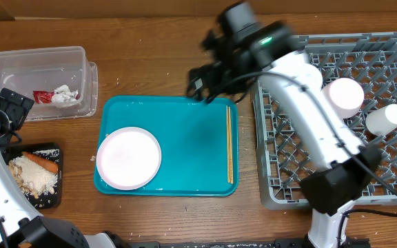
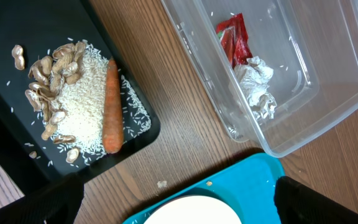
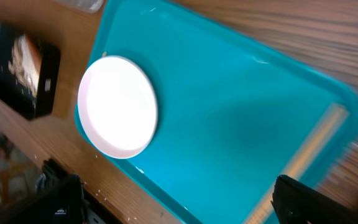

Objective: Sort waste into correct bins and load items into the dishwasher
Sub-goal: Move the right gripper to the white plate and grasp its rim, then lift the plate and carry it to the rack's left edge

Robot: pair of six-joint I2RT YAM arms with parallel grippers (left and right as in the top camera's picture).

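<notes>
Open teal tray (image 1: pixel 193 153) shows between the white plate and the chopsticks, so my right gripper should keep going down to the plate's chopstick-side rim (image 1: pixel 158 150) and close there.
The clear tub (image 1: pixel 19 65) at the back left holds a red wrapper (image 2: pixel 234 38) and a crumpled napkin (image 2: pixel 257 86). The black tray (image 2: pixel 5 118) carries rice and shells (image 2: pixel 73 106) and an orange carrot (image 2: pixel 110 106). On the teal serving tray (image 1: pixel 191 138) lie a white plate (image 1: pixel 128 158) and chopsticks (image 1: pixel 229 143). My left gripper (image 2: pixel 178 183) hangs open and empty between the bins. My right gripper (image 3: pixel 176 183) is open and empty above the teal tray, with the plate (image 3: pixel 118 104) at its left and the blurred chopsticks (image 3: pixel 316 143) by its right finger.
The grey dish rack (image 1: pixel 288 158) fills the right side, with a white bowl (image 1: pixel 343 96) and a small cup (image 1: pixel 386 118) in it. My right arm (image 1: pixel 302 103) stretches across the rack's left part. A few crumbs lie on the wooden table (image 2: pixel 185 143).
</notes>
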